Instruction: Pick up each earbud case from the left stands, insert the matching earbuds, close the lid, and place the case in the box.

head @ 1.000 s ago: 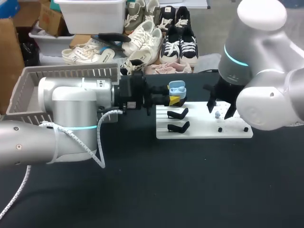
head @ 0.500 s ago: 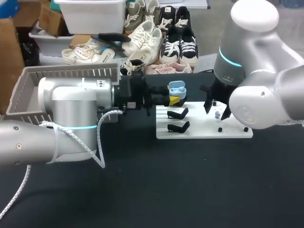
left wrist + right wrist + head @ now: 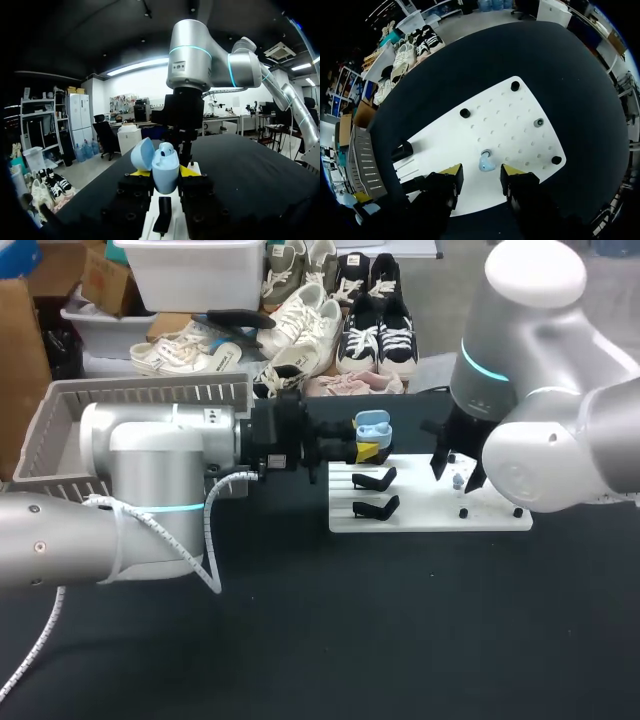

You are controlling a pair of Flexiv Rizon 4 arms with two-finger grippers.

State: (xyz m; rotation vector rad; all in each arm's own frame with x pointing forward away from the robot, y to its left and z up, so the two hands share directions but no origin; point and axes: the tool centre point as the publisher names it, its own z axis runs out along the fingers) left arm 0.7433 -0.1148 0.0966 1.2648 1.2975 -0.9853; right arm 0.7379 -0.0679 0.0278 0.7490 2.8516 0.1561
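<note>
My gripper will lift the light blue earbud (image 3: 458, 481) off its grey peg and leave that peg standing, because the matching grey peg (image 3: 538, 122) already stands empty.
My left gripper (image 3: 366, 445) reaches in from the left and is shut on a light blue earbud case (image 3: 372, 428), held above the white board's (image 3: 430, 512) left end. In the left wrist view the case (image 3: 165, 169) sits upright between the yellow fingertips (image 3: 140, 173). Its lid (image 3: 142, 153) stands open and one earbud (image 3: 166, 148) is seated inside. My right gripper (image 3: 458, 466) hangs open over a small light blue earbud (image 3: 457, 481) on the board. In the right wrist view that earbud (image 3: 484, 162) lies just ahead of the gap of the open right gripper (image 3: 481, 173), untouched.
Two empty black stands (image 3: 375, 479) (image 3: 376, 507) sit on the board's left part. Small black pegs (image 3: 465, 113) (image 3: 556, 160) and a grey peg (image 3: 538, 122) dot the board. A grey slatted box (image 3: 60, 415) stands at the table's far left, behind my left arm.
My right arm shifted a little to the left over the board and its fingers narrowed slightly. The left arm and the case stayed still.
</note>
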